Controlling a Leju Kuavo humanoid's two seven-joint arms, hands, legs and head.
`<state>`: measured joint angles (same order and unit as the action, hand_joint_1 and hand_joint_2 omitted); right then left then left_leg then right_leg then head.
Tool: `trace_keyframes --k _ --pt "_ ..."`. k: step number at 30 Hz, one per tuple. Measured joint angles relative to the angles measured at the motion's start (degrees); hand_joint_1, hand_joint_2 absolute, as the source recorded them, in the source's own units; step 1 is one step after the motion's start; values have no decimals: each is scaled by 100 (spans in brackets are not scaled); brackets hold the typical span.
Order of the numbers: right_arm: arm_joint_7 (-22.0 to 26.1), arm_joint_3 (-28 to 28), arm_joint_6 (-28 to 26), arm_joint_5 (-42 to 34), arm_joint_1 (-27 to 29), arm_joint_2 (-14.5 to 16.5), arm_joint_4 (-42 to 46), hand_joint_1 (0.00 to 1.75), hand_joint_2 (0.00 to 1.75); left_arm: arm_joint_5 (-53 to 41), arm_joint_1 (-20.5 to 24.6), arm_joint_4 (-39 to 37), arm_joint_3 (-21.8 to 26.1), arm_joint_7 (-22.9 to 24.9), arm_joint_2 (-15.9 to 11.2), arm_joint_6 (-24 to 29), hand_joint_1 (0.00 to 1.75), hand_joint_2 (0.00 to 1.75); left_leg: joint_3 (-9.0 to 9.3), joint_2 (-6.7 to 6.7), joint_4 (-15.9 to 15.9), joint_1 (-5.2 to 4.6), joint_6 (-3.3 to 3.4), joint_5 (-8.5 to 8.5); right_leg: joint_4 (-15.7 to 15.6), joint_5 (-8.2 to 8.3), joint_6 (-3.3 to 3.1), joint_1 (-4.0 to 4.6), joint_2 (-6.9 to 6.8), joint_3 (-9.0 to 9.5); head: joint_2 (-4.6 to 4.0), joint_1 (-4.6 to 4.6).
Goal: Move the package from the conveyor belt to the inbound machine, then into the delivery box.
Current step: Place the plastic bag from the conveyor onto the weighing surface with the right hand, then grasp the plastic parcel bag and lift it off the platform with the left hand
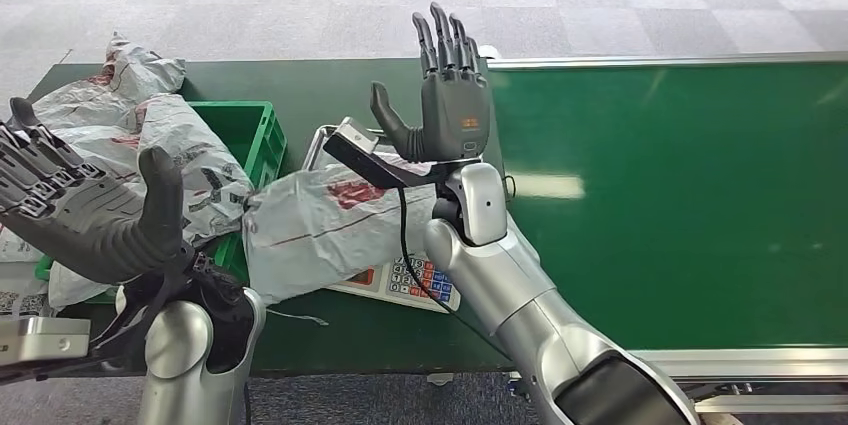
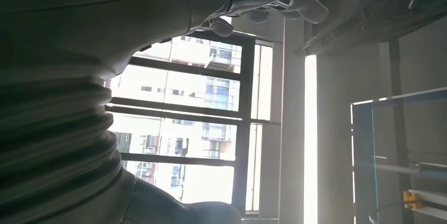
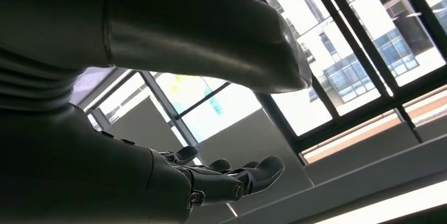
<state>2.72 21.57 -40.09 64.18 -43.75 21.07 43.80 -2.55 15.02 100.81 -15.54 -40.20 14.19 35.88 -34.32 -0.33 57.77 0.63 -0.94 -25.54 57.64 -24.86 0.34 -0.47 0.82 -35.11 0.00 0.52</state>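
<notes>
The package will bunch up and flop over when the robot lifts it, because the grey package's loose, wrinkled edge hangs past the inbound machine.
A grey plastic mail package with red print lies across the inbound machine, a scale with a keypad at the table's front. My right hand is raised above and just behind it, fingers straight and spread, holding nothing. My left hand is lifted at the near left, fingers apart and empty. In the right wrist view the right hand points up toward windows; in the left wrist view the left hand also points up toward windows. The green delivery box sits left of the scale, piled with several grey packages.
The green conveyor belt stretches to the right with a bare surface. A black cable runs from my right wrist over the scale. The dark green table edge is close in front.
</notes>
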Motion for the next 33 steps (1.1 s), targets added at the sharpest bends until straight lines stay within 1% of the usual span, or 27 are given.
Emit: trace_keyframes --k 5,9,11,12,15,16,18,20,22,23,25,27,28,29,32,33 --pt "-268 -294 -2 511 221 0 443 0 0 -91 -3 -27 10 0 -2 23 0 175 0 0 0 0 0 0 0 0 0 0 0 0 0 0" --pt "-346 -570 -2 552 408 0 860 0 0 -210 -11 -40 52 0 -7 56 0 175 -1 0 0 -1 0 0 0 0 0 -1 0 0 0 1" --pt "-141 -719 -3 416 599 -1 1280 0 0 -409 -15 -74 78 50 -14 63 0 175 -1 -3 2 -1 0 0 -1 0 0 -1 -4 -2 0 1" --pt "72 -806 -5 286 743 -2 1616 0 0 -612 -16 -120 86 130 -19 43 0 175 -3 -8 3 -1 0 0 -1 0 1 -1 -9 -3 0 1" --pt "848 -1114 -21 -239 1201 -1 2933 0 0 -1466 -5 -366 90 563 -48 -105 0 175 -13 -28 4 -2 1 -1 -2 -2 2 -1 -31 -5 0 0" --pt "997 -1210 -25 -359 1306 0 3316 0 0 -1656 -1 -447 90 669 -59 -143 0 175 -14 -27 4 -2 1 -3 -2 -3 2 -1 -32 -5 0 -1" --pt "1099 -1350 -26 -452 1458 0 3863 0 0 -1800 5 -561 90 750 -78 -179 0 175 -13 -18 4 -4 2 -7 -2 -3 3 -3 -27 -8 0 0" --pt "1154 -1433 -23 -490 1575 0 4241 0 87 -1849 18 -645 90 792 -91 -201 0 175 -12 -11 4 -7 3 -8 -3 -3 3 -5 -23 -11 0 0" --pt "1402 -1524 -14 -709 1701 -1 4650 0 175 -2162 55 -756 89 973 -101 -308 0 175 -11 -13 5 -7 5 -6 -5 -3 3 -6 -27 -15 0 1" --pt "1673 -1589 -13 -979 1790 -2 4929 0 175 -2519 94 -855 86 1152 -105 -422 0 175 -12 -20 6 -8 6 -5 -6 -3 5 -6 -34 -13 0 1" --pt "2381 -1771 -16 -1758 2008 -2 5654 0 175 -3453 211 -1199 75 1580 -119 -714 0 175 -13 -39 6 -8 9 -3 -8 -6 8 -6 -50 -6 0 0" --pt "3036 -1972 -21 -2573 2238 -2 6382 0 175 -4275 352 -1697 49 1949 -136 -989 0 175 -12 -42 6 -9 11 -6 -8 -8 10 -10 -52 -1 0 -1" --pt "3271 -2051 -21 -2868 2349 -5 6686 0 175 -4590 428 -1971 25 2100 -144 -1112 0 175 -11 -35 6 -10 14 -8 -8 -7 11 -13 -47 -2 0 -1" --pt "3393 -2104 -18 -3030 2445 -12 6955 0 175 -4877 505 -2254 -7 2234 -152 -1225 0 175 -11 -26 6 -13 16 -11 -7 -7 12 -16 -40 -3 0 0" --pt "3298 -2149 -5 -2981 2582 -33 7510 0 175 -5607 692 -3021 -123 2541 -174 -1647 0 175 -10 -7 6 -19 20 -13 -8 -5 13 -19 -26 -7 0 -1" --pt "3342 -2156 -2 -3038 2611 -39 7609 0 175 -5771 731 -3223 -161 2605 -179 -1789 0 175 -9 -6 6 -19 20 -13 -8 -5 13 -18 -24 -8 0 -1"
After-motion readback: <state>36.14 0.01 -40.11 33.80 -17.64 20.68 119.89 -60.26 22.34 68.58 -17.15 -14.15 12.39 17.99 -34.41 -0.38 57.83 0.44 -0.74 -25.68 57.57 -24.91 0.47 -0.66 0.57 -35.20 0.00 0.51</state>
